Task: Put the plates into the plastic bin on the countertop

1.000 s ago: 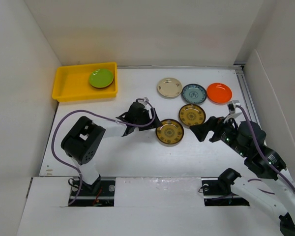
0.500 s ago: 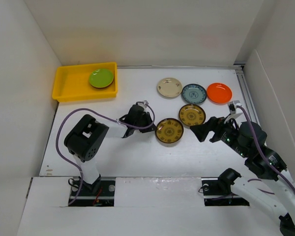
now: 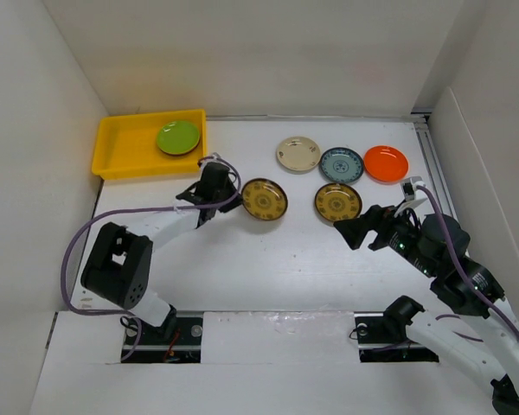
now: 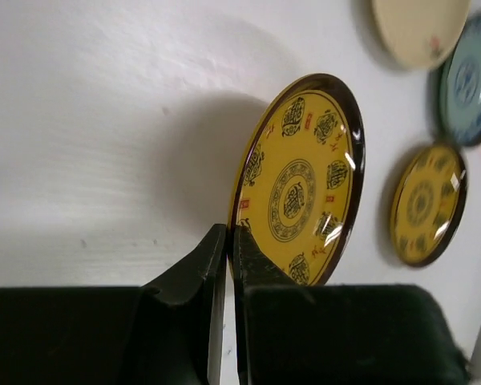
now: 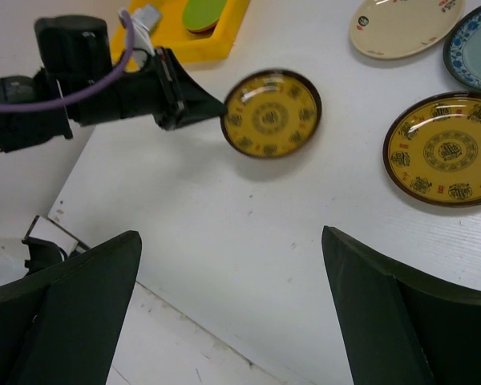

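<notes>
The robot's left hand has the dark gold-patterned plate by its rim, face up, and should go on carrying it until it hangs over the lime green plate.
My left gripper is shut on the rim of a dark gold-patterned plate and holds it above the countertop, right of the plastic bin. A lime green plate lies in the bin's right end. On the countertop lie a second gold-patterned plate, a cream plate, a teal-patterned plate and an orange plate. My right gripper hangs open and empty near the second gold-patterned plate.
White walls close in the countertop at the left, back and right. A raised white ledge runs along the near edge by the arm bases. The left arm's purple cable loops over the left side.
The left gripper shut on the gold-patterned plate's rim, then lifted it and carried it left and back toward the bin. The right arm has not moved.
</notes>
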`<action>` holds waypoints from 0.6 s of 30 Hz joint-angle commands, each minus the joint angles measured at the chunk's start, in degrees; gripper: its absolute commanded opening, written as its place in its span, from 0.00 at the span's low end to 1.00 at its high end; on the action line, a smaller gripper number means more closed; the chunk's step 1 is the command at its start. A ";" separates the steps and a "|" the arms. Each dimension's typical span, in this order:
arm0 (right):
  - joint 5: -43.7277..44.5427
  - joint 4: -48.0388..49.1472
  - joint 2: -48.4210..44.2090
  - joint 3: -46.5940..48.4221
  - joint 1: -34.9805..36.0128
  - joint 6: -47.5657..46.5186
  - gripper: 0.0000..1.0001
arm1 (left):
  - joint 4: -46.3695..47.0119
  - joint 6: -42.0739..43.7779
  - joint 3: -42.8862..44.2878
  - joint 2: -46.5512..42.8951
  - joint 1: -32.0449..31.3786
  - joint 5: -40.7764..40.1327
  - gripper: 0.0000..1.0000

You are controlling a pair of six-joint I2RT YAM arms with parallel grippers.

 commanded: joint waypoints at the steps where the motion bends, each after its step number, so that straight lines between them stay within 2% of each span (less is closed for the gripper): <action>1: -0.02 3.11 -0.53 -0.18 0.07 0.25 1.00 | -5.65 -4.67 7.02 -2.67 4.75 -6.97 0.00; 5: -0.64 3.11 -0.53 -0.18 0.07 0.25 1.00 | -5.67 -7.92 12.74 1.10 14.76 -5.22 0.00; 6: -0.64 3.11 -0.53 -0.18 0.07 0.25 1.00 | -5.14 -8.63 14.06 1.90 19.05 -3.47 0.00; 10: -0.11 3.11 -0.53 -0.79 0.07 0.25 1.00 | -6.72 -10.57 22.58 7.87 27.15 -3.46 0.00; 14: -0.73 3.11 -0.53 -1.41 0.07 0.25 1.00 | -7.33 -11.45 32.34 15.16 31.30 -5.03 0.00; 17: -1.34 3.11 -0.53 -1.94 0.07 0.25 1.00 | -9.26 -9.26 41.82 23.06 33.24 -3.90 0.00; 18: -1.95 3.11 -0.53 -1.94 0.07 0.25 1.00 | -10.66 -8.73 47.76 25.26 33.94 -3.90 0.00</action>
